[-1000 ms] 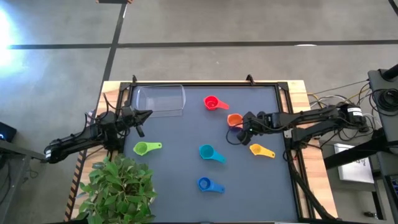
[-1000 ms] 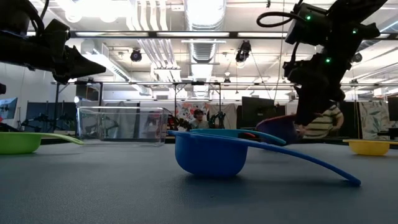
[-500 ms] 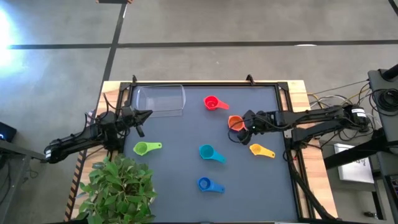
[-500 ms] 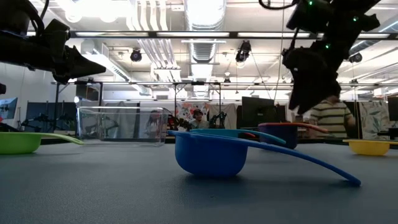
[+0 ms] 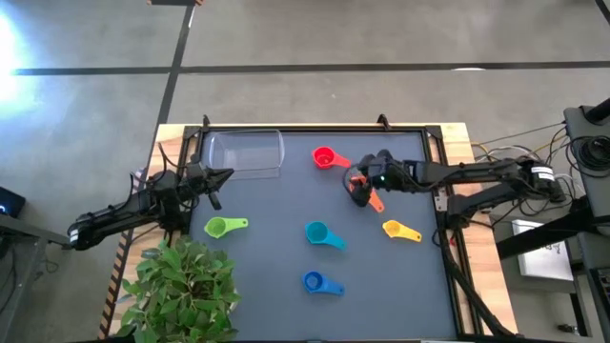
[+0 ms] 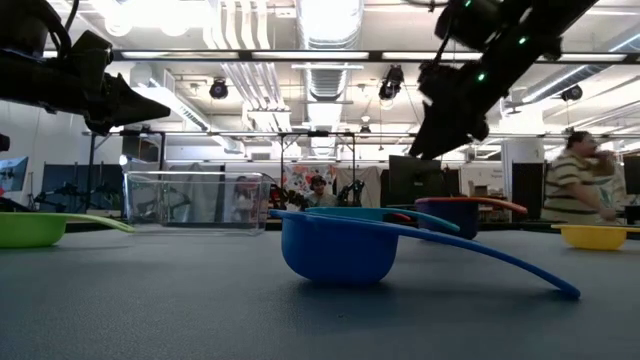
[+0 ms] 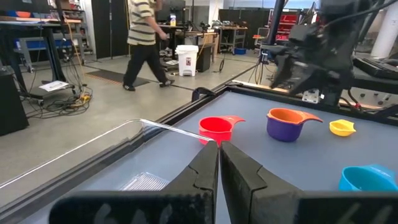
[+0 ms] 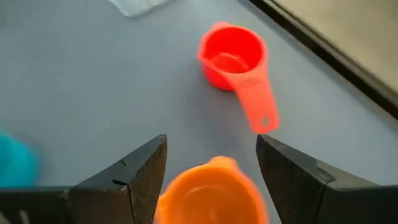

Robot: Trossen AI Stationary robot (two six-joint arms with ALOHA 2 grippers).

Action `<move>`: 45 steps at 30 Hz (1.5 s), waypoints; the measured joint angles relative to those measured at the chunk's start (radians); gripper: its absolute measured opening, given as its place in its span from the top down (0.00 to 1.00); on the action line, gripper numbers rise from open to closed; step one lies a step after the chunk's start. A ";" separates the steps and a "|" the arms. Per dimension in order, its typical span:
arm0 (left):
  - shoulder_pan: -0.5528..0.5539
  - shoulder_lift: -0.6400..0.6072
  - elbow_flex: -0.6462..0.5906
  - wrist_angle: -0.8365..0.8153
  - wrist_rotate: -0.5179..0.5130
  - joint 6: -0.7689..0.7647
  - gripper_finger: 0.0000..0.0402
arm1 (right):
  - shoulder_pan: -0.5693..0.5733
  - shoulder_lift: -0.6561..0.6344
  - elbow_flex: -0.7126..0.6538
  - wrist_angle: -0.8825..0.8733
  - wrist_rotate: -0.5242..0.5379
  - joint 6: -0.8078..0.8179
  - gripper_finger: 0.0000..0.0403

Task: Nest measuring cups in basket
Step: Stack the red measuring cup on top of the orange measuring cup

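The red cup's handle point(image 5: 342, 161) is pointing toward my open right gripper and is clear of the orange cup. I should go on reaching until my fingers close around that handle point(image 8: 258, 106).
An orange measuring cup point(image 5: 359, 183) sits nested in a purple one point(image 6: 447, 217) right of the table's middle. My right gripper point(image 5: 364, 174) hangs open above them, its fingers point(image 8: 140, 168) either side of the orange cup point(image 8: 211, 193) and touching nothing. The red cup point(image 5: 324, 157), green cup point(image 5: 219, 227), teal cup point(image 5: 319, 233), blue cup point(image 5: 316, 282) and yellow cup point(image 5: 396, 229) lie apart on the mat. The clear basket point(image 5: 246, 152) stands at the far left. My left gripper point(image 5: 227, 175) waits shut, held in the air near the basket.
A potted plant point(image 5: 181, 286) stands at the near left corner. The mat has a raised dark frame point(image 5: 315, 130) along its far edge. Beyond the table a person point(image 6: 575, 185) shows in the room.
My right gripper has risen off the stacked orange and purple cups and gone toward the table's far left, tipping up toward level. The two cups stay on the mat, nested and upright.
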 joint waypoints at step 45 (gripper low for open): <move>0.000 0.000 0.000 0.000 0.000 0.000 1.00 | -0.325 0.472 0.044 0.428 -0.292 -0.370 0.43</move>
